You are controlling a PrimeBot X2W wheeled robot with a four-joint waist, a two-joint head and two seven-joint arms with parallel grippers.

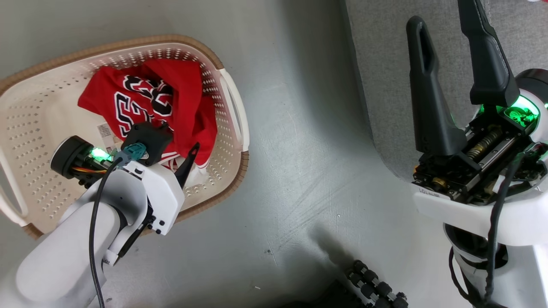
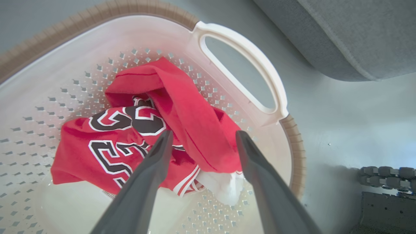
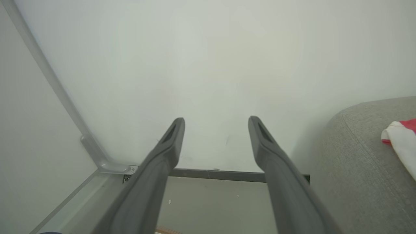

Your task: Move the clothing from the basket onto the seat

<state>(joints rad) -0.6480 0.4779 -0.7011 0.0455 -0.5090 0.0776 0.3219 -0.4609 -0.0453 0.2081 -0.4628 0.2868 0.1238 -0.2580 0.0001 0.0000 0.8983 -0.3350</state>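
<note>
The basket's pale label (image 1: 107, 134) shows at the red jersey's edge (image 1: 154, 100), so the basket will be empty when the robot carries the jersey away.
The cream basket (image 1: 231, 98) with its brown rim stands on the floor at the left. A crumpled red jersey (image 1: 141, 102) with black-and-white numerals lies in it. My left gripper (image 1: 182, 158) points down into the basket. In the left wrist view the left gripper (image 2: 204, 136) is open, its fingers either side of a red fold of the jersey (image 2: 191, 123), just above it. My right gripper (image 1: 443, 17) is open and empty beside the grey seat (image 1: 385, 64). In the right wrist view a red-and-white garment (image 3: 401, 136) lies on the seat (image 3: 357, 169), to the right of the right gripper (image 3: 216, 122).
Bare grey floor (image 1: 299, 149) separates the basket from the seat. My base's black rollers (image 1: 376, 286) show at the bottom. The basket's white handle (image 2: 247, 68) faces the seat (image 2: 341, 35). A pale wall with a metal frame (image 3: 107, 167) stands ahead of the right gripper.
</note>
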